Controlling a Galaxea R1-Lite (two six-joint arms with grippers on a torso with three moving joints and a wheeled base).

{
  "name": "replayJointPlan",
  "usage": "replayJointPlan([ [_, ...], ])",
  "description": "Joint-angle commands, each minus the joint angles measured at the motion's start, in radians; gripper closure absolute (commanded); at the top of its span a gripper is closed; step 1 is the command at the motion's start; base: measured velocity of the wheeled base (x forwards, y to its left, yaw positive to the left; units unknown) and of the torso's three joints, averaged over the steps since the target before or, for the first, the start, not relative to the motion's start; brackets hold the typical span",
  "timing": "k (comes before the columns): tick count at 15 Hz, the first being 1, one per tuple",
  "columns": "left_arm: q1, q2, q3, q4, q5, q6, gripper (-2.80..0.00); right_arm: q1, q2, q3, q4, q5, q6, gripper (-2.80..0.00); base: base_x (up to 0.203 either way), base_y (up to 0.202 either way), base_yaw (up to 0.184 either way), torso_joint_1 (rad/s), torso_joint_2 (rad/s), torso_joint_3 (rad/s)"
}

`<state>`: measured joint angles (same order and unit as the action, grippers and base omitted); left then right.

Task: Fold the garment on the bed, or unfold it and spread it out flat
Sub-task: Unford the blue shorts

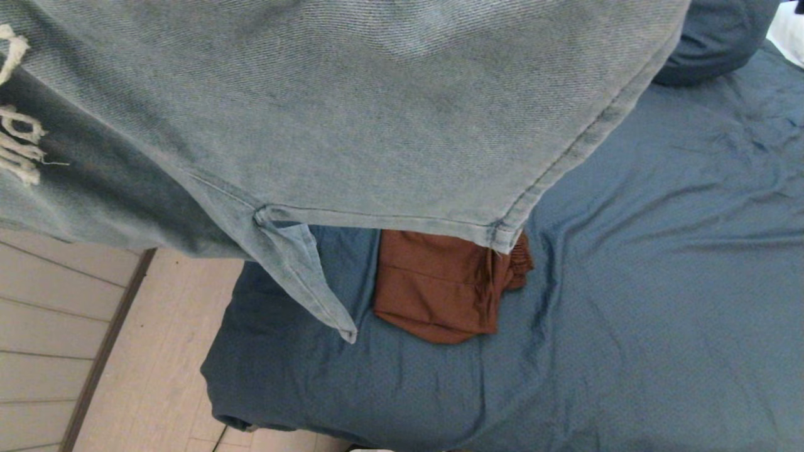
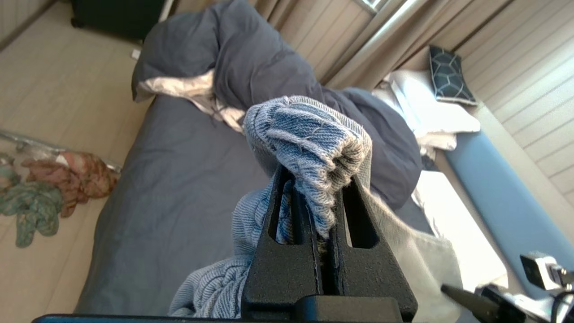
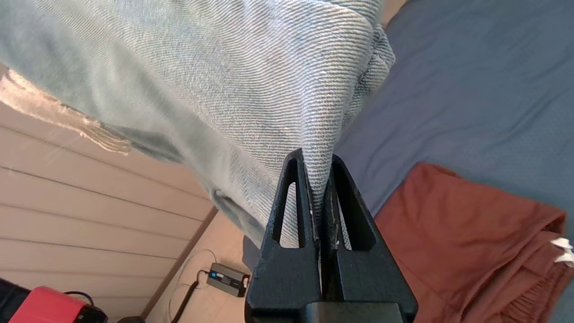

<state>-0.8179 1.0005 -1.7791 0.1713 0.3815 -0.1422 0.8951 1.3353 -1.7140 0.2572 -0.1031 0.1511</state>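
My right gripper is pinching a leg fold (image 3: 320, 129) while my left gripper is holding the garment's waistband. I should let go of the leg fold and lower the denim garment onto the bed (image 1: 347, 275).
A pale blue denim garment (image 1: 352, 107) hangs lifted in front of the head camera and fills the upper half of that view, above the bed (image 1: 659, 282) with its slate-blue cover. Both arms are hidden behind it there. My left gripper (image 2: 316, 179) is shut on a bunched, frayed denim edge (image 2: 309, 134). My right gripper (image 3: 319, 157) is shut on a fold of the same denim (image 3: 251, 80), which stretches away from the jaws.
A rust-brown garment (image 1: 440, 285) lies folded on the bed under the denim's lower hem. A bunched dark duvet (image 2: 251, 58) and pillows sit at the head end. Clothes (image 2: 54, 184) and a power brick (image 3: 226, 279) lie on the wooden floor beside the bed.
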Motion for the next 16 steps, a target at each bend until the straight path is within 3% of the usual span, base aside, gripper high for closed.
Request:
replayJointPlan([
  [1, 0.000, -0.005, -0.013, -0.001, 0.002, 0.000, 0.00, 0.001, -0.001, 0.013, -0.001, 0.014, 0.001, 0.00, 0.000, 0.000, 0.000, 0.000, 0.00, 0.000],
  [7, 0.022, -0.020, -0.054, -0.001, 0.002, 0.021, 0.00, 0.048, -0.018, 0.007, -0.003, 0.051, 0.003, 0.00, 0.000, 0.000, 0.000, 0.000, 0.00, 0.000],
  [12, 0.020, 0.017, -0.061, -0.003, 0.002, 0.019, 0.00, 0.037, 0.033, -0.005, -0.004, 0.055, 0.007, 0.00, 0.000, 0.000, 0.000, 0.000, 0.00, 0.000],
  [14, 0.019, 0.096, -0.069, -0.008, 0.003, 0.006, 0.00, -0.021, 0.077, -0.017, -0.004, 0.049, 0.009, 0.00, 0.000, 0.000, 0.000, 0.000, 0.00, 0.000],
  [16, 0.019, 0.204, -0.085, -0.025, 0.007, -0.012, 0.00, -0.131, 0.119, -0.032, -0.007, 0.052, 0.012, 0.00, 0.000, 0.000, 0.000, 0.000, 0.00, 0.000],
])
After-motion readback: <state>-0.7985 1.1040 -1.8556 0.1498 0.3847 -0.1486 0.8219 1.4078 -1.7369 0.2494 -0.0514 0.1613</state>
